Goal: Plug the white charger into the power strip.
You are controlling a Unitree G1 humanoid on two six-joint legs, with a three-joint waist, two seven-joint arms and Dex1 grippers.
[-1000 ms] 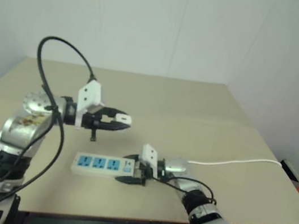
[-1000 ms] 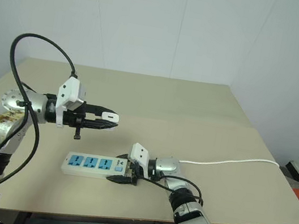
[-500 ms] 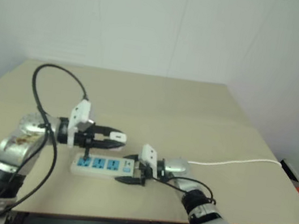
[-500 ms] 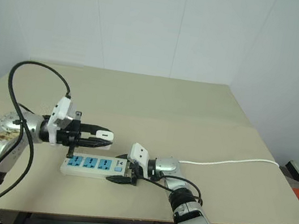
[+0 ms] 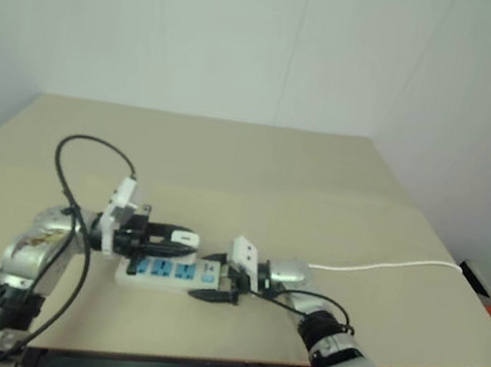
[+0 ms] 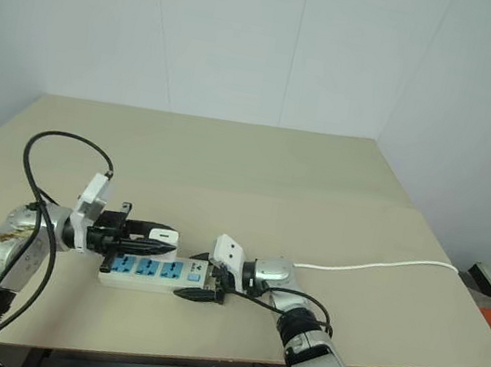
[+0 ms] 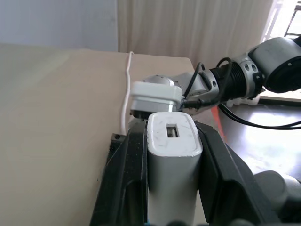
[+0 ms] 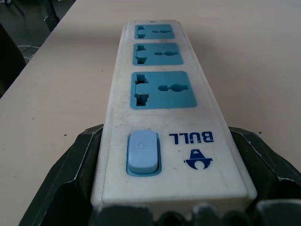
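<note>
The white charger (image 6: 164, 237) is upright above the power strip, so my left gripper should keep lowering it to the socket (image 6: 171, 270) nearest the switch until it sits flush.
The power strip (image 6: 148, 271) lies flat on the table, near its front edge, with three blue sockets facing up. My right gripper (image 6: 197, 281) is shut on its switch end; the black fingers (image 8: 70, 174) press both sides of the strip (image 8: 162, 94). My left gripper (image 6: 167, 237) points level toward the right arm and is shut on the white charger (image 7: 171, 141). The charger (image 5: 186, 237) hangs well above the strip's sockets. Its pins don't touch a socket.
The strip's thin white cord (image 6: 373, 264) runs off to the right across the beige table (image 6: 302, 184) toward its right edge. A black cable (image 6: 51, 160) loops above my left arm. White walls stand behind the table.
My left gripper has come down a little with the charger, still well above the table, rolling as it sank. The right gripper and the strip have kept still.
</note>
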